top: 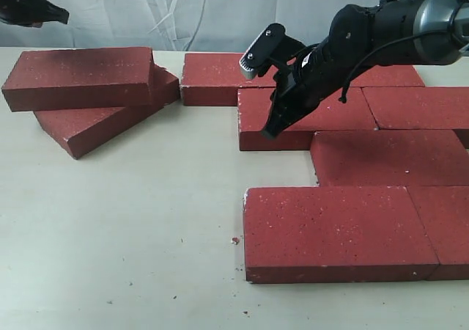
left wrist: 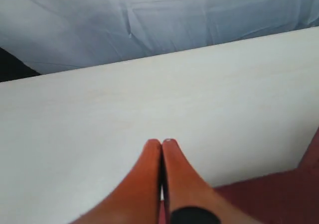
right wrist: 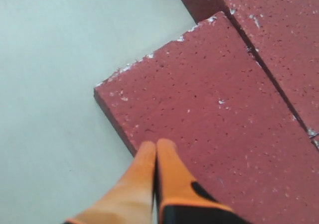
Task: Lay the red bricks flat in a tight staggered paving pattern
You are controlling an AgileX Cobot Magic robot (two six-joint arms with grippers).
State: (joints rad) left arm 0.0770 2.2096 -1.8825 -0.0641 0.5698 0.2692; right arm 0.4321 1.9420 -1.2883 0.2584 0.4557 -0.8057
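Note:
My left gripper is working on the upper brick, which lies crooked across the tilted brick (top: 102,117), and should push its back edge (top: 58,50) to swing the upper brick around before gripping the upper brick's overhanging end.
Several red bricks lie flat in staggered rows at the right, among them a front brick (top: 337,231) and a middle brick (top: 381,158). At the left, one brick (top: 77,77) rests on a tilted brick (top: 95,125). Another brick (top: 212,77) lies at the back centre. My right gripper (top: 270,130) is shut and empty, its tips (right wrist: 156,144) at the front edge of a second-row brick (right wrist: 209,99) near its left corner. High at the far left, my left gripper (left wrist: 161,143) is also shut and empty, with part of a brick (left wrist: 279,194) below it.
The pale table (top: 132,235) stretches bare across the front left. A wrinkled light cloth (top: 183,11) hangs behind the table's back edge. Small crumbs (top: 235,240) lie beside the front brick.

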